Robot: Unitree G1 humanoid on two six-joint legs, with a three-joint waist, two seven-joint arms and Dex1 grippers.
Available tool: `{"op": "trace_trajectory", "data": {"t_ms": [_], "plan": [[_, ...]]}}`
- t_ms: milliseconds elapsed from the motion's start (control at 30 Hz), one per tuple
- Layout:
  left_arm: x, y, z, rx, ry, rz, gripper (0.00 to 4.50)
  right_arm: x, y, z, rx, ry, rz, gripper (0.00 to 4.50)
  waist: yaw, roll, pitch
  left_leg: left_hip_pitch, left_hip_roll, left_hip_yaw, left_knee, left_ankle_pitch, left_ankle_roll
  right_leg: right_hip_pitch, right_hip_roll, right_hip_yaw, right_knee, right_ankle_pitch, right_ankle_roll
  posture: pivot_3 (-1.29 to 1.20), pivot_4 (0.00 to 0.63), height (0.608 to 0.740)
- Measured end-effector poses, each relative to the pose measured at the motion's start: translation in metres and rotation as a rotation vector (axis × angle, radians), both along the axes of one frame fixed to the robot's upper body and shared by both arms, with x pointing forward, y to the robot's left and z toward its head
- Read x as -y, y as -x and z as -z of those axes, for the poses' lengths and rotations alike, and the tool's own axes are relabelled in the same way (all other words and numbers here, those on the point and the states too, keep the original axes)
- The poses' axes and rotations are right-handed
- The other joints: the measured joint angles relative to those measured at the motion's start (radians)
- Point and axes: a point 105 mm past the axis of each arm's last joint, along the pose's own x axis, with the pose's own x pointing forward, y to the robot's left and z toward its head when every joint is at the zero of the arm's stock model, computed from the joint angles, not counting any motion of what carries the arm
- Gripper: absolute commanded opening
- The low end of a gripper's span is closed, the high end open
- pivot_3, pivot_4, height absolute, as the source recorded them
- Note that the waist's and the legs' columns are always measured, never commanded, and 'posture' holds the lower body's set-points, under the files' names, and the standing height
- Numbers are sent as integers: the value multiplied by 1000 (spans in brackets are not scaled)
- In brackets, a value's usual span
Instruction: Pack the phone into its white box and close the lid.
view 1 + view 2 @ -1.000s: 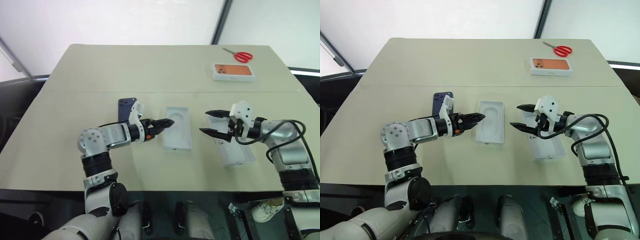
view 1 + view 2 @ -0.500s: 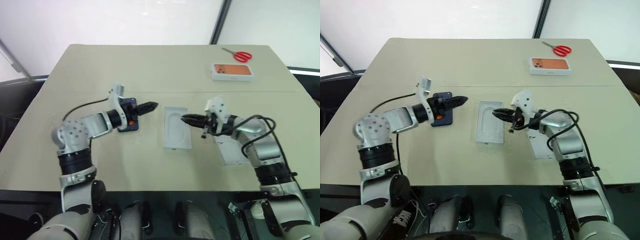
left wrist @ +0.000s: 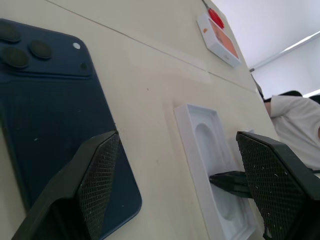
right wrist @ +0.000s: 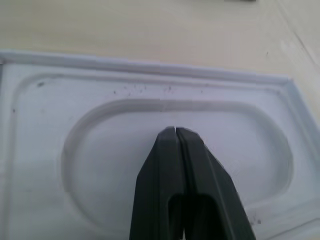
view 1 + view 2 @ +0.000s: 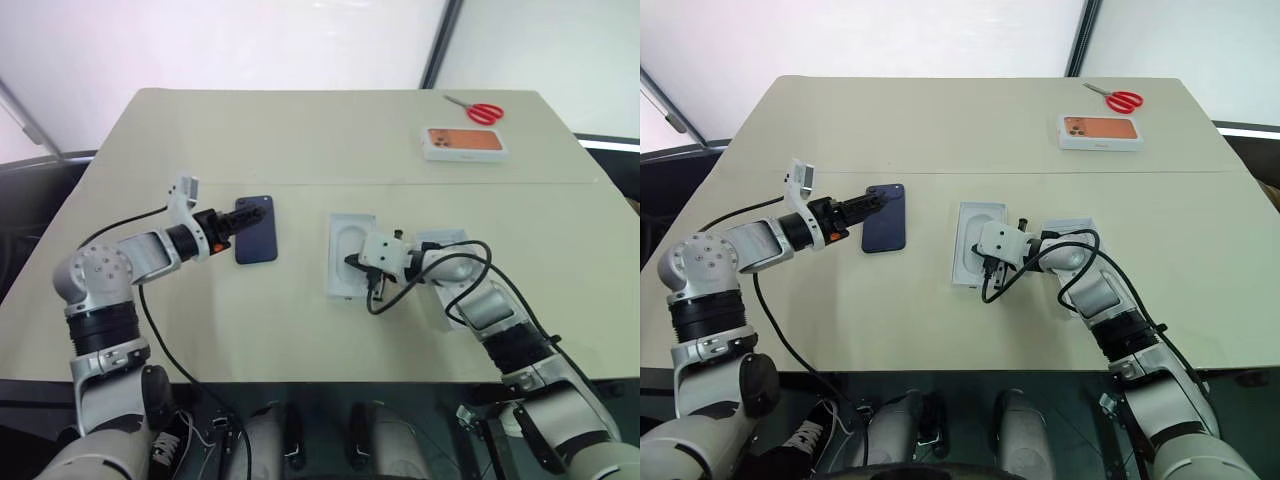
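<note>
I expect the phone (image 5: 256,231) to sit flat inside the white insert tray's raised rim (image 5: 334,252) when I lower it, because the rim is slightly longer than the phone.
The dark navy phone (image 5: 257,240) lies back up on the table, its camera cluster at the far end. My left gripper (image 5: 238,218) is open, its tips above the phone, and holds nothing. My right gripper (image 4: 175,132) is shut and empty. Its tips rest in the oval recess of the white phone box's open base (image 5: 340,284) at the table's middle. A white rectangular box part (image 5: 443,239) lies under my right forearm, mostly covered. I cannot tell whether it is the white box or the lid.
A white box with an orange phone picture (image 5: 465,143) sits at the far right, with red scissors (image 5: 485,112) behind it. A person in a white shirt (image 3: 295,125) is beyond the table's right side.
My left gripper drew back from the white phone box's open base to above the phone. My right gripper shut, swung left and came down onto the open base's recess.
</note>
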Motion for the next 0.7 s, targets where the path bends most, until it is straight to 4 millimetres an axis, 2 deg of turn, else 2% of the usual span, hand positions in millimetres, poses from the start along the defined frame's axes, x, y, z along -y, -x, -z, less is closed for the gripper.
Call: {"op": "trace_trajectory", "data": {"t_ms": [67,200,333,400,467,567,700], "plan": [[-1,-1,0,6,2,-8,3959,-2,0,-1,-9,-13,-2,41,-1,0,0,0,0,0,0,0,0,0,0,0,0,0,0,0,150,738],[-13,-1,5,-31,17,-38,3959,-14,-2,-13,-64,-157,2,41,-3,0,0,0,0,0,0,0,0,0,1,0,0,0,0,0,150,738],[-33,2,6,-64,32,-69,3959,-13,-17,-57,17,-242,16,41,-4,0,1,0,0,0,0,0,0,-1,1,0,0,0,0,0,150,738],[-44,2,7,-79,63,-93,3959,-21,-22,-74,49,-284,7,41,-4,0,1,0,1,0,0,0,0,-1,1,0,0,0,0,0,150,738],[-53,1,12,-120,105,-113,3959,-40,-21,-83,52,-331,-27,41,-5,0,1,0,1,0,-1,0,0,-1,1,-1,0,0,0,0,150,738],[-58,-1,17,-148,143,-118,3959,-64,-21,-76,26,-329,-54,41,-4,0,1,0,0,1,-1,0,0,-1,1,-1,1,0,0,0,150,738],[-60,-5,35,-199,135,-123,3959,-92,-28,-54,-27,-278,-38,41,-4,0,1,-1,0,3,-1,0,-1,-3,1,0,2,0,0,0,150,738]]}}
